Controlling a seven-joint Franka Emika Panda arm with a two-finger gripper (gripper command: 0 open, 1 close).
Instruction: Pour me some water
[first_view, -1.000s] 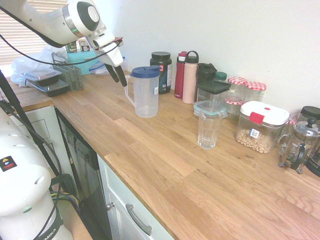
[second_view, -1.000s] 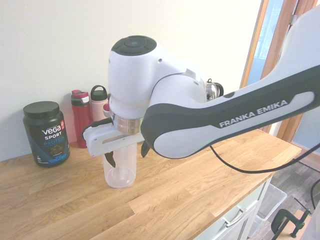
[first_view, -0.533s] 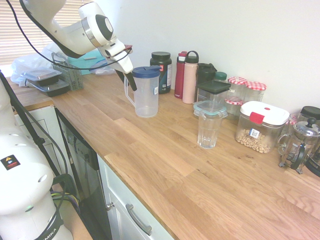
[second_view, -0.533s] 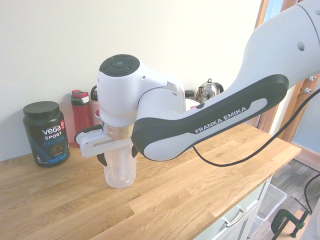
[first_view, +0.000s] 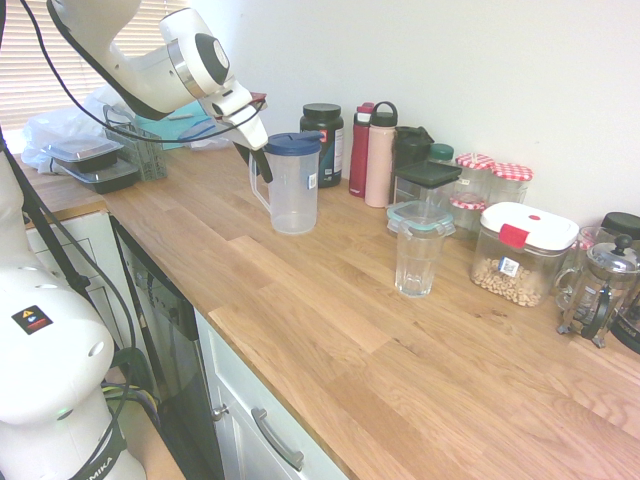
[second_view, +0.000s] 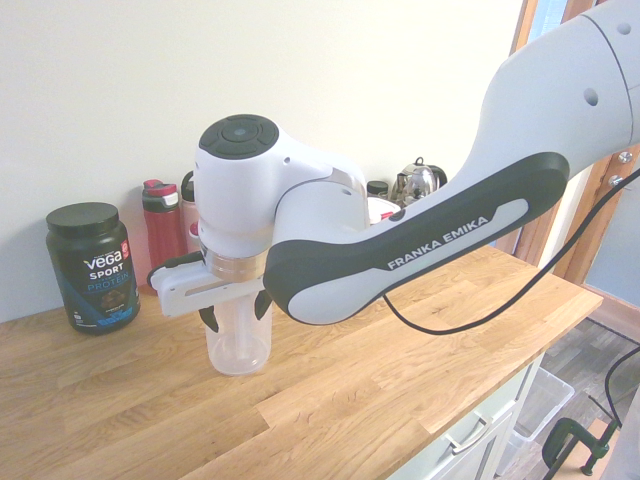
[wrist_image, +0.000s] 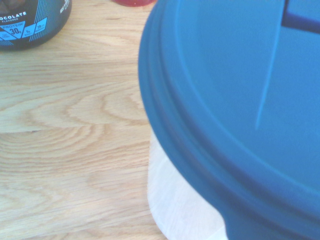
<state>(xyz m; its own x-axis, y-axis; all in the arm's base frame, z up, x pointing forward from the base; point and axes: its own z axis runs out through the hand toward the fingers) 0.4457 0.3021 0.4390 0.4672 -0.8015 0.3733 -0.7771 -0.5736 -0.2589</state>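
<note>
The lid (wrist_image: 235, 95) will stay on when the robot tilts the pitcher, because the blue lid's ridged rim (wrist_image: 167, 120) fits snugly around the pitcher's top.
A clear plastic pitcher (first_view: 293, 195) with a blue lid (first_view: 291, 144) stands on the wooden counter (first_view: 330, 330), its handle (first_view: 257, 192) turned toward the arm. My gripper (first_view: 259, 160) is at the top of that handle, its dark fingers (second_view: 208, 318) apart on either side of the handle. The blue lid (wrist_image: 235, 100) fills most of the wrist view. An empty clear glass (first_view: 418, 262) stands further along the counter, apart from the pitcher.
Behind the pitcher along the wall stand a black protein tub (first_view: 323, 143), a red bottle (first_view: 360, 150) and a pink bottle (first_view: 380, 155). Lidded jars, a box of nuts (first_view: 520, 252) and a French press (first_view: 598, 290) crowd the far end. Food containers (first_view: 95, 165) sit at the far-left corner.
My gripper has come down and in from beside the pitcher to its handle. Its fingers now stand slightly closer together. The pitcher has not moved.
</note>
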